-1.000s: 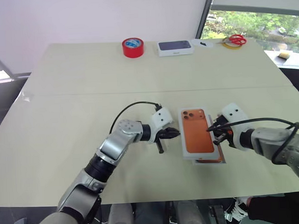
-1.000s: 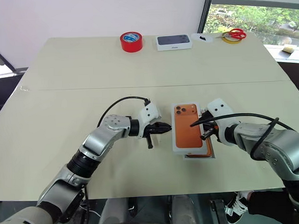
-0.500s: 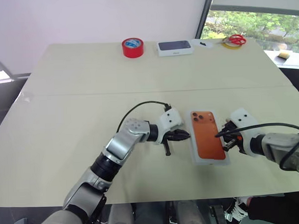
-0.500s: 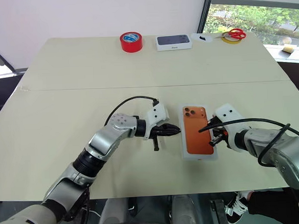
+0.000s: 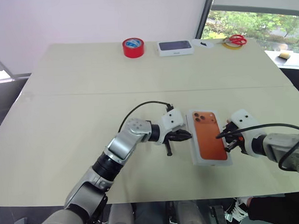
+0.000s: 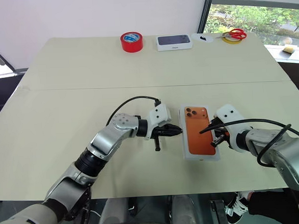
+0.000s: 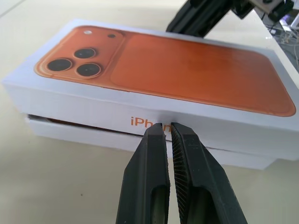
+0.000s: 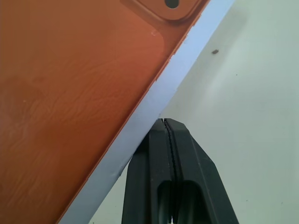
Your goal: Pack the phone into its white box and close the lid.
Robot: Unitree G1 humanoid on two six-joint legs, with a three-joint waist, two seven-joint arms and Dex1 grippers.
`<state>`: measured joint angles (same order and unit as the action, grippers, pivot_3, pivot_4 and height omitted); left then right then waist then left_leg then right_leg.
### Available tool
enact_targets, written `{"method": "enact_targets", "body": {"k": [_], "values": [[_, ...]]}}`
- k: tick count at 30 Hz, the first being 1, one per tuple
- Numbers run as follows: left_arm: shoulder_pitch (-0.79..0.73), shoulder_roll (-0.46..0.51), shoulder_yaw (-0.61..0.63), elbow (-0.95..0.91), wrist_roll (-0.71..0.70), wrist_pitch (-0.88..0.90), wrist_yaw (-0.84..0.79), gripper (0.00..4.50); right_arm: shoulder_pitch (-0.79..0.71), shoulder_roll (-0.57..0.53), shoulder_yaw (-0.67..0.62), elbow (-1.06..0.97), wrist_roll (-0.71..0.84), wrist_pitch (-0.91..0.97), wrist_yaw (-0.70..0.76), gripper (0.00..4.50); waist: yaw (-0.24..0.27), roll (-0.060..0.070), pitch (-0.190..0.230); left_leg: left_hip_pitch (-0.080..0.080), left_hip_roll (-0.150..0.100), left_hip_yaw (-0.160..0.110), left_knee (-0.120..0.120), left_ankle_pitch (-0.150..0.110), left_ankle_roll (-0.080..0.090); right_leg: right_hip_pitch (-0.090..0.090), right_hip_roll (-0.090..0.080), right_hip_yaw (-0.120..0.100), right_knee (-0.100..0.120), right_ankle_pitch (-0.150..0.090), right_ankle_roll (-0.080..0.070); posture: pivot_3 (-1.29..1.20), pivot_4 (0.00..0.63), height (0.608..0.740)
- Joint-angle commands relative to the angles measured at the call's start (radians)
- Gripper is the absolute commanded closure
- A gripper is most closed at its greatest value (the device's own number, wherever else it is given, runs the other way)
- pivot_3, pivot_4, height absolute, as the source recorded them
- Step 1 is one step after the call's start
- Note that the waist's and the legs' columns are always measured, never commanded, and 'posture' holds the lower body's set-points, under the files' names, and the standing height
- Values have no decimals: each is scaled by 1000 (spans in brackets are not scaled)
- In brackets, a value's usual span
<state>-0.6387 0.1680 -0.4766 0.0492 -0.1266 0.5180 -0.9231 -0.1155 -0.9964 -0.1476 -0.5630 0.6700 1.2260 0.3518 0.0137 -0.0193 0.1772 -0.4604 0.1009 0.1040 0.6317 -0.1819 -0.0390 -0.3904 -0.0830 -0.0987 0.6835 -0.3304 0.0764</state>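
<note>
My right gripper should press on the lid's orange top [image 5: 213, 138], because the lid sits high on the box [image 7: 84, 132] while my right gripper's fingers touch its long side.
The lid [image 5: 209, 142], white-sided with an orange phone picture on top, lies over the white box [image 7: 84, 135] near the table's front, right of centre. It rests a little high, so a strip of the box shows under it. The phone is hidden beneath the lid. My left gripper [image 5: 187, 136] is shut, and its fingertips [image 7: 159, 133] press on the lid's left long side at the printed lettering. On the opposite long side, my right gripper [image 5: 226, 140] is shut too, with its tips [image 8: 159, 128] at the lid's edge.
Along the far edge of the table [image 5: 66, 120] lie a red tape roll [image 5: 133, 47], a dark-topped white closed box [image 5: 175, 47], and red scissors [image 5: 234, 39] on a yellow ring. The table's front edge runs just below the lid.
A second ago the lid sat askew, with an orange edge poking out below it. It has since slid right and squared up over the box, and both grippers moved right with it.
</note>
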Motion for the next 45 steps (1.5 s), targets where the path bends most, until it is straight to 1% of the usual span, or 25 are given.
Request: {"method": "enact_targets", "body": {"k": [1, 13, 17, 21, 24, 28, 31, 36, 41, 44, 45], "values": [[-3, -4, 1, -16, -3, -20, -4, 4197, -11, 7, -9, -35, -19, -16, 17, 4490, 0, 0, 0, 0, 0, 0, 0, 0, 0, 0, 0, 0, 0, 0, 0, 0, 150, 730], [-6, -8, 17, 16, -5, -30, 19, 4197, -10, 8, -17, -23, -73, -23, 49, 4490, 0, 0, 0, 0, 0, 0, 0, 0, 0, 0, 0, 0, 0, 0, 0, 0, 150, 730], [-14, -17, 42, 35, -13, -41, 33, 4197, -13, -15, -42, 3, -113, -50, 63, 4490, 0, 0, 0, 0, 0, 0, 0, 0, 0, 0, 0, 0, 0, 0, 0, 0, 150, 730], [-38, -51, 92, 49, -41, -29, 59, 4197, 5, -54, -111, -11, -104, -93, 146, 4490, 1, 0, 0, 0, 0, 0, 0, 0, 0, 0, 0, 0, 0, 0, 0, 0, 150, 730], [-62, -76, 108, 63, -49, -25, 68, 4197, 40, -59, -157, -49, -68, -108, 217, 4490, 2, 0, 0, 0, 0, 0, 1, 0, 0, 1, 0, 0, 0, 0, 0, 0, 150, 730], [-98, -100, 83, 137, -2, -55, 95, 4197, 89, -43, -156, -116, -40, -109, 262, 4490, 1, 0, 0, 1, 0, 0, 1, 0, 0, 1, 0, 0, 0, 0, 0, 0, 150, 730], [-131, -123, 43, 248, 68, -88, 140, 4197, 84, 8, -105, -114, -51, -79, 213, 4490, -1, 0, 0, 1, 0, 0, 1, 0, 0, 1, 0, 0, 0, 0, 0, 0, 150, 730], [-152, -161, 30, 343, 108, -102, 164, 4197, 52, 87, -54, -90, -70, -17, 138, 4490, 0, 0, -1, 1, -1, 0, 1, 0, 0, 2, 0, 0, 1, 0, 0, 0, 150, 730], [-146, -172, 32, 358, 120, -109, 165, 4197, 50, 113, -35, -80, -83, 14, 103, 4490, 0, -1, -7, 1, 0, -1, 1, 0, 0, 2, 0, 0, 0, 0, 0, 0, 150, 730], [-136, -164, 69, 328, 98, -111, 164, 4197, 48, 108, -48, -93, -86, 2, 103, 4490, -1, -1, -8, 2, 0, -1, 1, 0, 0, 2, 0, 0, 1, 0, 0, 0, 150, 730], [-132, -151, 101, 304, 80, -124, 164, 4197, 49, 105, -64, -94, -99, -37, 106, 4490, -1, -1, -8, 2, 0, -1, 1, 0, 0, 2, 0, 0, 0, 0, 0, 0, 150, 730]]}}
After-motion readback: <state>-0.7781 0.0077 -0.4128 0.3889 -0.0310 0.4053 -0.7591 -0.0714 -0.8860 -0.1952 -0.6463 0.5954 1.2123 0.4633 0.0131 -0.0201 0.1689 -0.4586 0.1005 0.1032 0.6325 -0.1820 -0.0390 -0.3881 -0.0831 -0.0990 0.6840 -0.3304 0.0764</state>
